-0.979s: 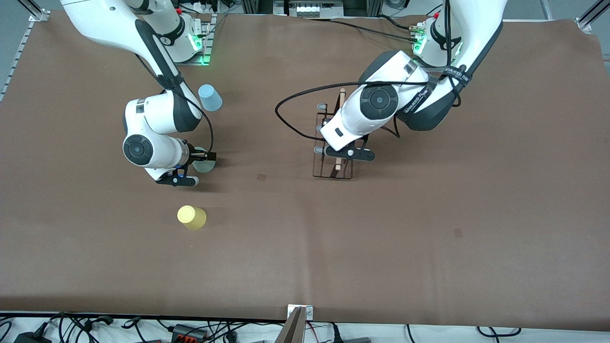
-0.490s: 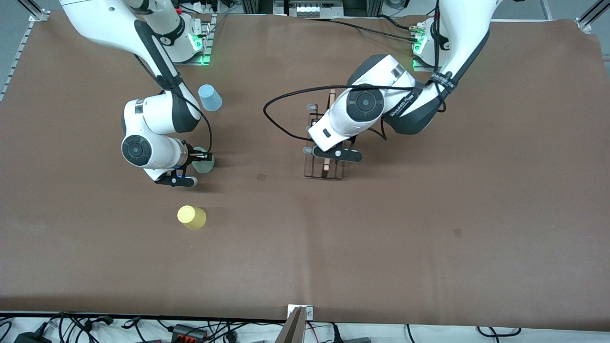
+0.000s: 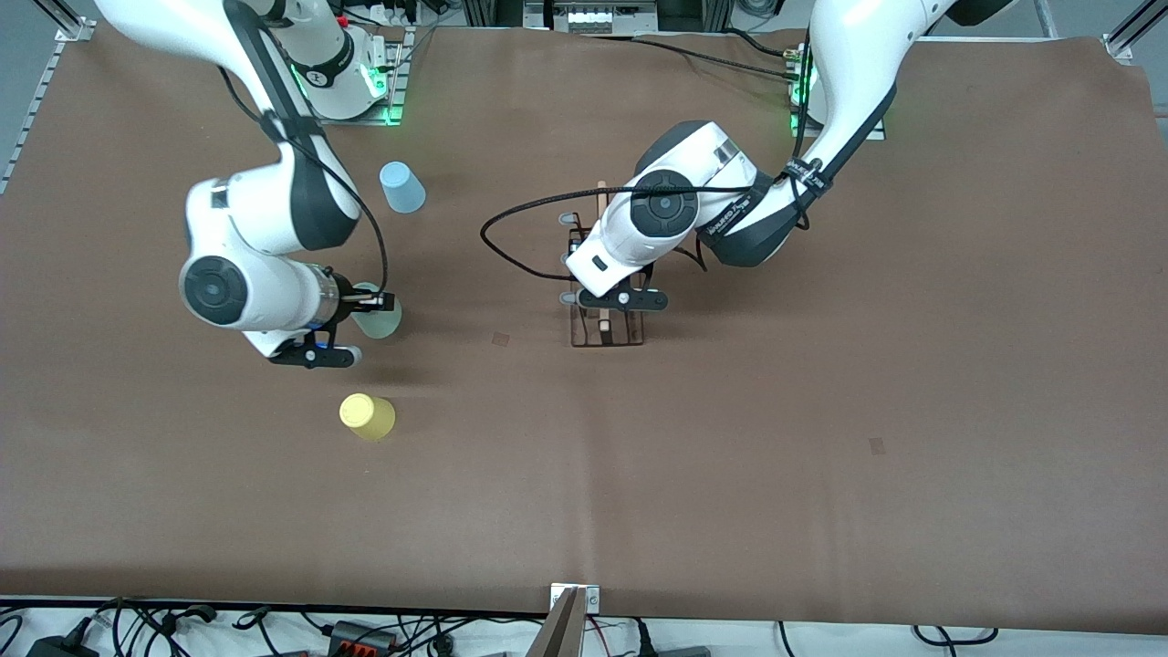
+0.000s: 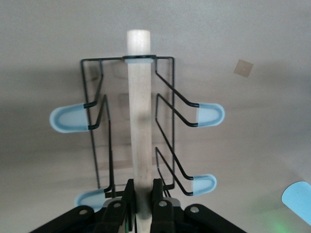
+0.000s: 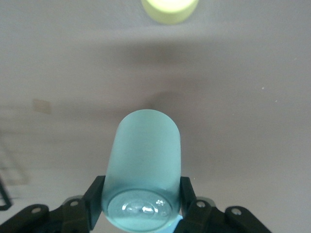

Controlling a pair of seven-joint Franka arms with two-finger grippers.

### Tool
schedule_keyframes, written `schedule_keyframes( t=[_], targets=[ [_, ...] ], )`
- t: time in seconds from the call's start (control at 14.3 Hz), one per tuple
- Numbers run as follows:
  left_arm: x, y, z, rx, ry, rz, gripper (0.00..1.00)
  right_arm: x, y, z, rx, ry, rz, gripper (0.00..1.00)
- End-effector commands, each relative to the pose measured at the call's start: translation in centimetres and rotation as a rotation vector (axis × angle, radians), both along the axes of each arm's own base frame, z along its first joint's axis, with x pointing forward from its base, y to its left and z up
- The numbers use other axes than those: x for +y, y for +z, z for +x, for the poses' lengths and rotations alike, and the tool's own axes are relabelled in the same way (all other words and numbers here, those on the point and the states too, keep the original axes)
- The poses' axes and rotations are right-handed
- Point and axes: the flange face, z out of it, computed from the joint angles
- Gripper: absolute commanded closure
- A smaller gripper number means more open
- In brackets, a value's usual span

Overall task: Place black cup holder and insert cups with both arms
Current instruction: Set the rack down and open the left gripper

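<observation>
The rack's pegs beside the wooden rod are crowded by my left gripper, so that gripper should open and move away before my right gripper brings the mint green cup.
The black cup holder is a wire rack with a wooden rod along its top and pale-tipped prongs. My left gripper is shut on that rod, and in the front view its hand covers much of the rack. I cannot tell whether the rack's base touches the table. My right gripper is shut on the mint green cup, mouth turned away from the wrist, just above the table. The yellow cup stands nearer the camera. The light blue cup stands farther from it.
A brown mat covers the table, with wide bare room toward the camera and toward the left arm's end. Small tape marks lie on it. Cables run along the table's near edge.
My right gripper closed on the mint green cup and rose a little with it. My left arm carried the cup holder toward the right arm's end of the table.
</observation>
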Motion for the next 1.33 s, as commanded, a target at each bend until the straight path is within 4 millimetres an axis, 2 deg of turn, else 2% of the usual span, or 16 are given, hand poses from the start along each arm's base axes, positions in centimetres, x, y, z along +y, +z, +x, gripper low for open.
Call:
schedule_keyframes(
  t=[0.0, 0.07, 0.14, 0.21, 0.28, 0.35, 0.42, 0.63, 0.7, 0.84, 1.05, 1.12, 1.19, 1.26],
  targets=[
    [-1.0, 0.8, 0.2, -0.017, 0.014, -0.001, 0.99, 1.0, 1.3, 0.6, -0.004, 0.003, 0.014, 0.68],
    [-1.6, 0.4, -0.1, -0.019, 0.008, -0.006, 0.97, 1.0, 1.3, 0.6, -0.004, 0.003, 0.014, 0.68],
    [-1.9, 0.0, -0.3, -0.023, 0.005, -0.003, 0.88, 1.1, 1.1, 0.5, 0.001, 0.004, 0.014, 0.68],
    [-1.8, -0.9, -0.1, -0.023, 0.01, 0.015, 0.74, 1.2, 1.1, 0.5, 0.001, 0.006, 0.014, 0.68],
    [-2.5, -1.4, -0.8, -0.025, -0.006, 0.028, 0.36, 1.2, 1.1, 0.5, 0.001, 0.006, 0.014, 0.68],
    [-2.0, -0.8, 0.0, -0.049, -0.004, 0.033, 0.0, 1.2, 1.1, 0.5, -0.001, 0.006, 0.015, 0.68],
    [-1.3, 0.2, 0.7, -0.052, 0.002, 0.039, 0.0, 1.2, 1.1, 0.5, -0.001, 0.006, 0.015, 0.68],
    [3.2, 7.5, 2.7, -0.055, 0.008, 0.097, 0.0, 2.8, 1.4, -0.1, -0.002, 0.034, 0.015, 0.68],
    [6.9, 9.2, 4.3, -0.058, -0.009, 0.124, 0.0, 4.0, 1.6, -0.7, 0.012, 0.054, 0.013, 0.68],
    [12.9, 12.1, 5.7, -0.066, -0.102, 0.166, 0.0, 6.9, 2.8, -2.2, 0.022, 0.106, 0.013, 0.68],
    [22.3, 15.0, 6.9, -0.061, -0.105, 0.237, 0.0, 13.0, 4.1, -5.4, 0.018, 0.184, 0.004, 0.68],
    [26.4, 16.4, 7.3, -0.081, -0.116, 0.228, 0.0, 14.7, 4.2, -6.4, 0.016, 0.195, 0.0, 0.68],
    [29.0, 17.8, 7.3, -0.1, -0.119, 0.225, 0.0, 17.9, 5.1, -7.9, -0.001, 0.226, 0.003, 0.68],
    [31.2, 19.0, 6.8, -0.108, -0.099, 0.231, 0.0, 20.2, 6.0, -8.9, -0.021, 0.239, 0.004, 0.68]
  ],
)
